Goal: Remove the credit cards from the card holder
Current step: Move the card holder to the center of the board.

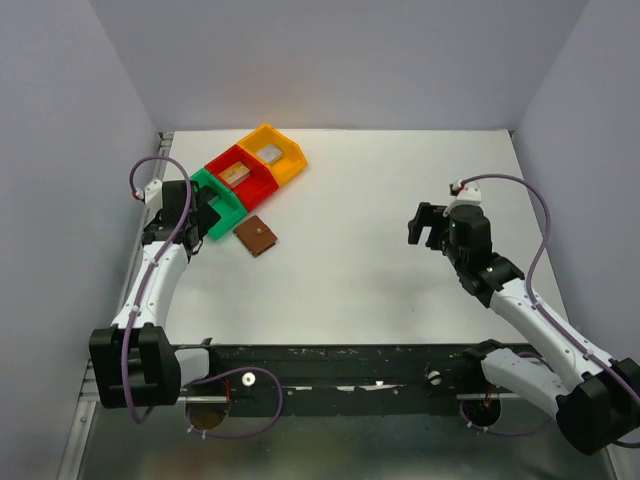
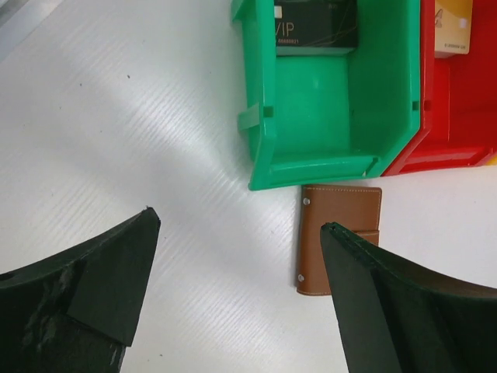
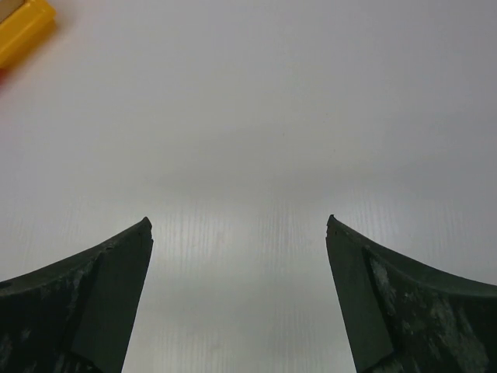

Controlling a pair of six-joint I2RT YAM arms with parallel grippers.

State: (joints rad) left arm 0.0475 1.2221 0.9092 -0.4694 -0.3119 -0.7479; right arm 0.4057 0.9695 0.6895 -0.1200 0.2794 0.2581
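I should use my left gripper to bring the card holder [image 1: 256, 235] to the open middle [image 1: 323, 248] to meet my right gripper, because the card holder lies by the green bin, far from my right gripper.
The card holder [image 1: 257, 236] is a small brown leather wallet lying folded shut on the white table, just in front of the green bin. In the left wrist view the card holder [image 2: 338, 233] shows two rivets along its left edge, and its right part is hidden behind my right finger. No credit cards show at the holder; its inside is hidden. My left gripper [image 2: 239, 221] hangs open above the table left of the holder, touching nothing, and the left gripper [image 1: 207, 213] sits beside the green bin. My right gripper [image 1: 428, 225] is open and empty, far right of the holder, over bare table [image 3: 238, 221].
A row of plastic bins runs diagonally at the back left: green bin [image 1: 222, 203], red bin [image 1: 243, 177], yellow bin [image 1: 273, 153]. The green bin [image 2: 311, 148] holds a black card printed VIP [image 2: 314, 23]. A gold-tan piece [image 2: 453, 27] lies in the red one. Grey walls enclose the table.
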